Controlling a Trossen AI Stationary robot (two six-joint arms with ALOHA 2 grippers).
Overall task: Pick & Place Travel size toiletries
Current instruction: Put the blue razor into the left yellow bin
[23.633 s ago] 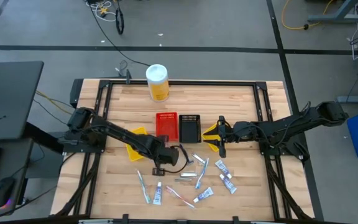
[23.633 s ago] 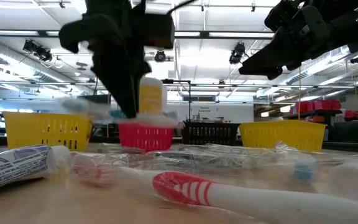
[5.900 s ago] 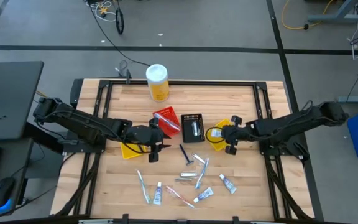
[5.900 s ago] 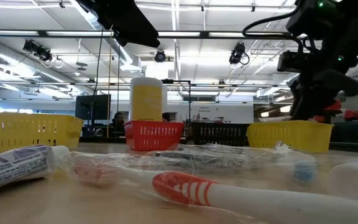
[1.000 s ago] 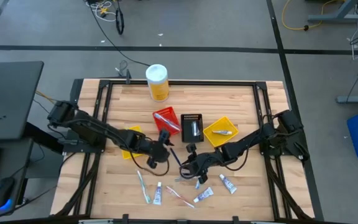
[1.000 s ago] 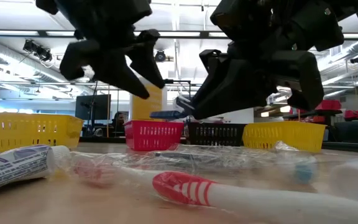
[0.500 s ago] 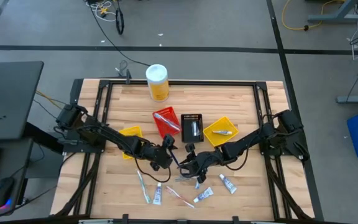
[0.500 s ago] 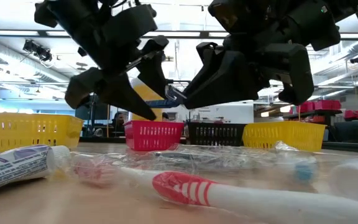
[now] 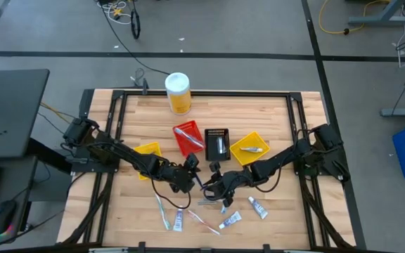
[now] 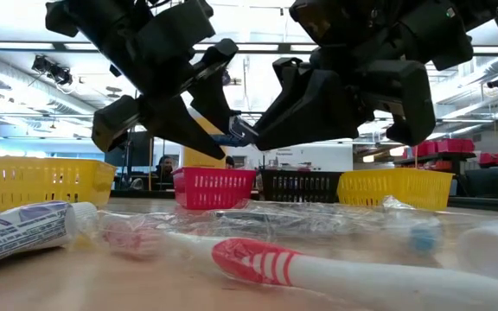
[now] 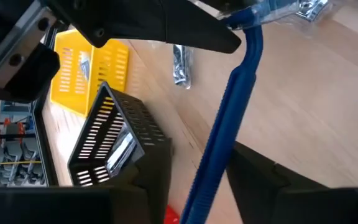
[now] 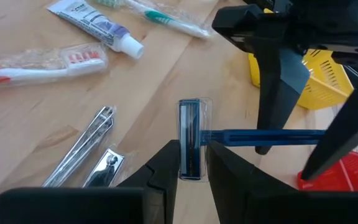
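My right gripper has the razor's head (image 12: 190, 135) pinched, and my left gripper's fingers are on both sides of its handle, so next my left gripper closes on the razor's handle (image 12: 240, 137) before my right gripper lets go.
A blue razor (image 12: 260, 135) hangs level above the middle of the table between my two grippers. My right gripper (image 12: 191, 149) is shut on its head and sits right of centre in the high view (image 9: 213, 186). My left gripper (image 9: 190, 176) has come up to the razor's other end. Its fingers stand open on either side of the blue handle (image 11: 229, 118). Bare wood shows between the handle and one finger (image 11: 260, 177). More toiletries lie on the wood near the front edge: white tubes (image 9: 256, 206), toothbrushes (image 9: 162, 211) and metal clippers (image 12: 86, 146). My right gripper pinches the razor's head (image 12: 189, 124) between its two fingers, which lie along the head and across the handle. The razor is lifted clear of the table, its handle reaching out level toward the left gripper. My left gripper: whether its fingers touch the handle I cannot tell.
A red bin (image 9: 188, 137), a black bin (image 9: 217, 144) and a yellow bin (image 9: 249, 149) stand in a row behind the grippers. A second yellow bin (image 9: 148, 156) is under the left arm. A tall yellow canister (image 9: 178, 93) stands at the far edge.
My left gripper has moved toward the near edge and the right gripper, and its fingers have come around the razor's handle. The right gripper has moved from over the right yellow bin to the middle of the table and now holds the razor in the air.
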